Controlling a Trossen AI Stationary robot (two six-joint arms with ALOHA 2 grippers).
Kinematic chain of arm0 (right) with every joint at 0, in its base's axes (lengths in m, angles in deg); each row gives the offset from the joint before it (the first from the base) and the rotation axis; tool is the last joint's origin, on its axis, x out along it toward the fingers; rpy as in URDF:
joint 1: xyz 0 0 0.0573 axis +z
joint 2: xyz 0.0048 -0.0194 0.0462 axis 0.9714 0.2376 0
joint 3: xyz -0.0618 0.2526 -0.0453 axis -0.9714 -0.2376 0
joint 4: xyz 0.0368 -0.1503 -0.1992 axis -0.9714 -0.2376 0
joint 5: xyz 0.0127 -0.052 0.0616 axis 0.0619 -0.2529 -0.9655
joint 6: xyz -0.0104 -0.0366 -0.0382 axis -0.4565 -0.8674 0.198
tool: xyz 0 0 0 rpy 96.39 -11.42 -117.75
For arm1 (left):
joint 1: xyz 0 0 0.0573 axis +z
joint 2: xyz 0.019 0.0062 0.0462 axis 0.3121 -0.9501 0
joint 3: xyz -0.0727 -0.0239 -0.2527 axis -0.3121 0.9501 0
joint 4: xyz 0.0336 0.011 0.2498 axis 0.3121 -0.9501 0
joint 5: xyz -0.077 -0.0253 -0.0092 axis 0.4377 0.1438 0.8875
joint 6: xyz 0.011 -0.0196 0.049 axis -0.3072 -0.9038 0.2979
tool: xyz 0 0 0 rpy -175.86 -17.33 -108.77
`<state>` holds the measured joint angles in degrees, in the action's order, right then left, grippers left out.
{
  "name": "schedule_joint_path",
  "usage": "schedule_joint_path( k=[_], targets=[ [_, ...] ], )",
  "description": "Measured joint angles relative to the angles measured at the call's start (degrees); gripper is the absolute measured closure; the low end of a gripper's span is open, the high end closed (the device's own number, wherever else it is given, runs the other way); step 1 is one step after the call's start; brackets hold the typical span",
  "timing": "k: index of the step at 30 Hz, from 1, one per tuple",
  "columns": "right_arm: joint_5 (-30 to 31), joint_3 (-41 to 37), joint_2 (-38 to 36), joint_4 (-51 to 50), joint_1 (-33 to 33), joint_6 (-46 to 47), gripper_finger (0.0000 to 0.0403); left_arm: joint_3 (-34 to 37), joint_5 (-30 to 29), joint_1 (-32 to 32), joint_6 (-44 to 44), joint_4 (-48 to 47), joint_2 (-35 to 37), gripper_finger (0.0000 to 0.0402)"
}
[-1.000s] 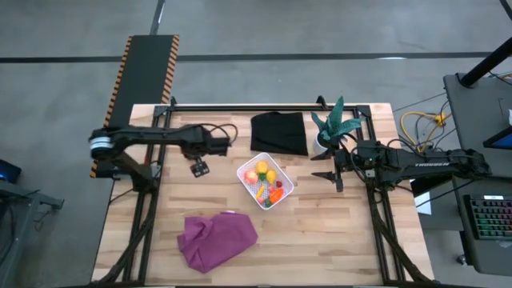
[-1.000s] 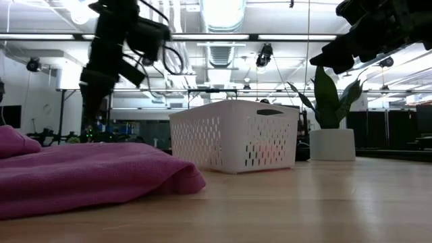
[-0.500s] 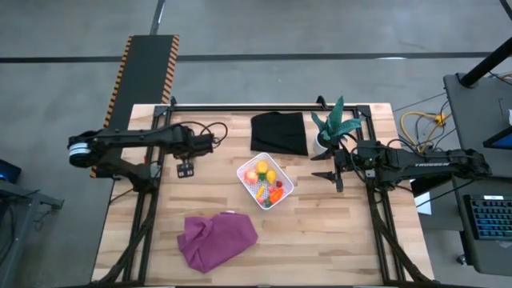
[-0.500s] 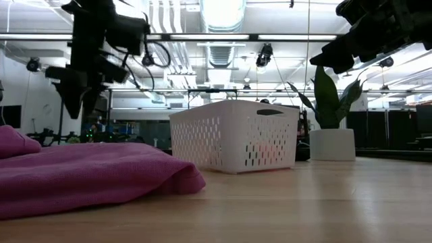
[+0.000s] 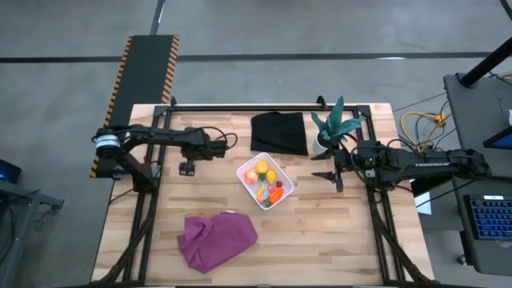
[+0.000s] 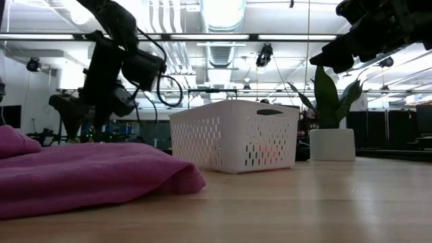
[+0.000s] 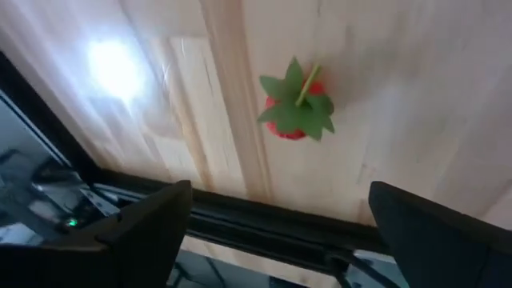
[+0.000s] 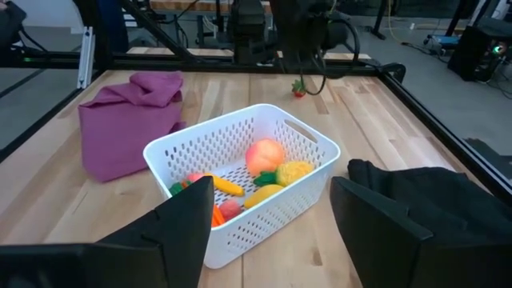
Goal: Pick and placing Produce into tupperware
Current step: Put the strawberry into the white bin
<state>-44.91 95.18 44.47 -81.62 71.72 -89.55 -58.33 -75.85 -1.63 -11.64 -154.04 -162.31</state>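
Note:
My left gripper should lower next, as the red piece (image 7: 297, 102) lies free and centred ahead of its open fingers, until they straddle its red body (image 7: 286, 130), then close.
The tupperware (image 5: 266, 182) is a white perforated basket standing mid-table. It holds the produce: a peach ball (image 8: 266, 156), yellow lemons (image 8: 294, 170), a carrot (image 8: 218, 186) and small red pieces. One red piece with a green leafy top (image 7: 294, 108) lies on the bare wood near the table's left side. My left gripper (image 5: 188, 168) hovers above this piece, open, with its fingers (image 7: 160, 220) wide on either side. My right gripper (image 5: 332, 176) waits open to the right of the basket and looks toward it (image 8: 272, 182).
A crumpled purple cloth (image 5: 218, 238) lies near the table's near edge, left of centre. A black cloth (image 5: 278, 132) lies at the far edge. Next to it stands a green plant in a white pot (image 5: 332, 128). Black frame rails (image 7: 264, 232) run along the table's left side.
My left gripper has shifted a little toward the table's left edge and come lower, and its arm has changed pose. The right arm, the basket and the cloths have stayed put.

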Motion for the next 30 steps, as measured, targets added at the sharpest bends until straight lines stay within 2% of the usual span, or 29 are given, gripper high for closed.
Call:
schedule_joint_path(
  k=[6, 15, 30],
  targets=[
    [0.0, 0.0, 0.0, -0.7, 0.0, 0.0, 0.0158, 0.0, -0.5, 0.1, 5.3, 2.8, -1.5, 0.0023],
    [0.0, 0.0, 0.0, -1.1, 0.0, 0.0, 0.0162, 0.3, 2.5, 0.3, 13.2, 6.4, -2.1, 0.0022],
    [0.0, 0.0, 0.0, -2.2, 0.0, 0.1, 0.0163, 0.5, 3.4, 1.5, 13.7, 6.6, -10.6, 0.0022]
  ],
)
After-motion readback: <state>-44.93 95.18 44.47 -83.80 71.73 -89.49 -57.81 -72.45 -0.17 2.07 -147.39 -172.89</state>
